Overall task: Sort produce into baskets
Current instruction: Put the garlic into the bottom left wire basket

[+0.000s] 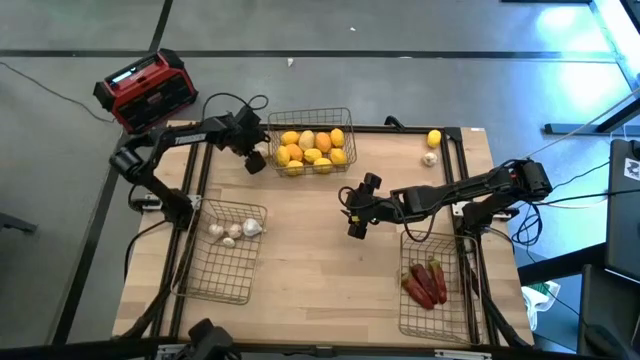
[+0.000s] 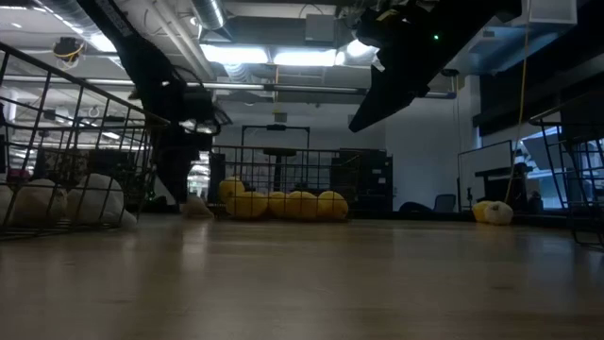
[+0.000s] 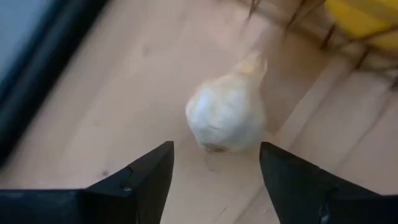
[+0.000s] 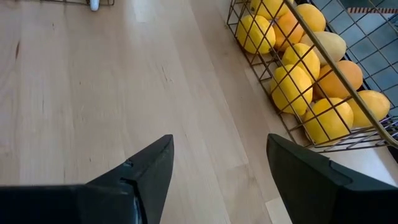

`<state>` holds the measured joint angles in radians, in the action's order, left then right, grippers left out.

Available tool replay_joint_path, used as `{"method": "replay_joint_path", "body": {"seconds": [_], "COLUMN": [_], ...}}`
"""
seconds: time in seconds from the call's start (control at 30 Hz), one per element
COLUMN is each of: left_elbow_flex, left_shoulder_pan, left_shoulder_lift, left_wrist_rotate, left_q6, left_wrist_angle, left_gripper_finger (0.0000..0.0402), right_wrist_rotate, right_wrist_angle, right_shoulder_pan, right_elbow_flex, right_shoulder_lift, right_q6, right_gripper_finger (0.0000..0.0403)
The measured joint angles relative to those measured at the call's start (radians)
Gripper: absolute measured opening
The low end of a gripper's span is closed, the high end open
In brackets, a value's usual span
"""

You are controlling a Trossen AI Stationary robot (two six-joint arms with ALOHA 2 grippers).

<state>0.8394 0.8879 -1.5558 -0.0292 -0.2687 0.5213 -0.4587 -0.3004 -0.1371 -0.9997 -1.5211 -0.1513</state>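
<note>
The garlic bulb is in front of my left gripper's fingers with its neck slanting (image 3: 254, 65), so I should straighten the gripper and put its fingers on both sides of the bulb's body (image 3: 225, 117) before I close it.
My left gripper (image 1: 255, 160) is open, low over the table just left of the far basket (image 1: 345, 115), which holds yellow and orange fruits (image 1: 312, 150). A white garlic bulb (image 3: 227, 112) lies on the table just ahead of its fingertips, close to the far basket. My right gripper (image 1: 357, 228) is open and empty above the table's middle. The left basket (image 1: 215, 280) holds garlic bulbs (image 1: 232, 231). The right basket (image 1: 440, 315) holds dark red chilies (image 1: 425, 283). A loose lemon (image 1: 433, 138) and a garlic bulb (image 1: 430, 158) lie at the far right.
A red-and-black box (image 1: 147, 90) stands on the floor beyond the table's far left corner. Bare wood (image 1: 310, 260) lies between the left and right baskets. Black frame rails (image 1: 190, 180) run along the table's sides.
</note>
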Motion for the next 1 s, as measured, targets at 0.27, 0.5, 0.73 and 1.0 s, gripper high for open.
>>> {"method": "replay_joint_path", "body": {"seconds": [0.27,0.5,0.73,1.0], "left_elbow_flex": [0.001,0.001,0.000,-0.059], "left_shoulder_pan": [0.000,0.005,-0.006,-0.045], "left_shoulder_lift": [0.138,0.136,0.109,0.109], "left_wrist_rotate": [0.001,0.049,0.134,0.185], "left_q6": [-0.032,-0.078,-0.101,-0.006], "left_wrist_angle": [-0.015,-0.077,-0.002,-0.075], "left_gripper_finger": [0.0239,0.0239,0.0228,0.0221], "right_wrist_rotate": [0.000,0.000,0.000,0.000], "right_wrist_angle": [-0.001,0.000,0.000,0.003], "right_shoulder_pan": [0.000,0.000,0.000,0.000], "right_elbow_flex": [0.000,0.000,0.000,0.000], "right_shoulder_lift": [0.000,0.000,0.000,0.000], "right_q6": [0.000,-0.001,-0.001,0.000], "right_gripper_finger": [0.0253,0.0253,0.0253,0.0253]}}
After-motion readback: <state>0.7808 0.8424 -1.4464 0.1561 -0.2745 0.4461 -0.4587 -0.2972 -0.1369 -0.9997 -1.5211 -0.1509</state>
